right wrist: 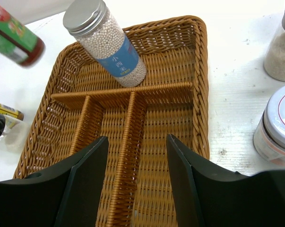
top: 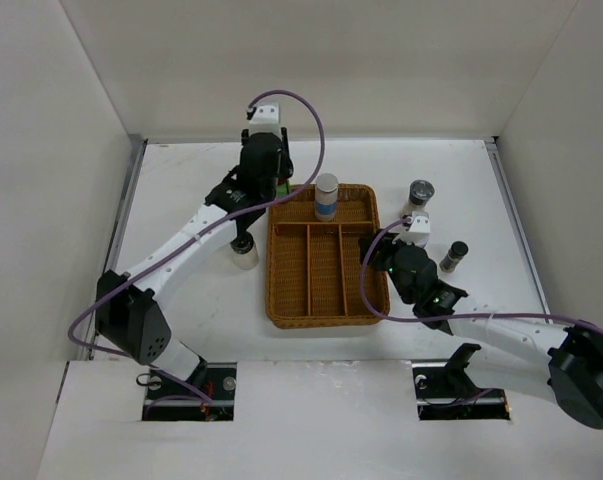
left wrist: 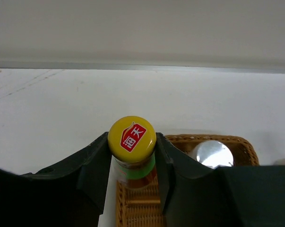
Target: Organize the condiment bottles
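Observation:
The yellow-capped bottle (left wrist: pixel 132 141) is hanging upright by open space (top: pixel 296 209) next to the silver-capped bottle, so the robot's left gripper goes on moving the yellow-capped bottle in and down until its base rests.
My left gripper (top: pixel 273 180) is shut on a yellow-capped bottle (left wrist: pixel 132 138) with a green and red label. It holds it by the neck over the far-left corner of the brown wicker tray (top: pixel 281 300). The bottle also shows in the right wrist view (right wrist: pixel 14 35). A silver-capped, blue-labelled bottle (top: pixel 326 197) stands in the tray's far compartment (right wrist: pixel 111 47). My right gripper (right wrist: pixel 137 142) is open and empty over the tray's right compartments. A grey-capped jar (top: pixel 418 195), a black-capped bottle (top: pixel 454 255) and a white-lidded jar (right wrist: pixel 279 125) stand right of the tray.
A small dark-capped jar (top: pixel 244 252) stands on the table just left of the tray, under my left arm. The tray's three long near compartments hold nothing. White walls close the table at the back and sides.

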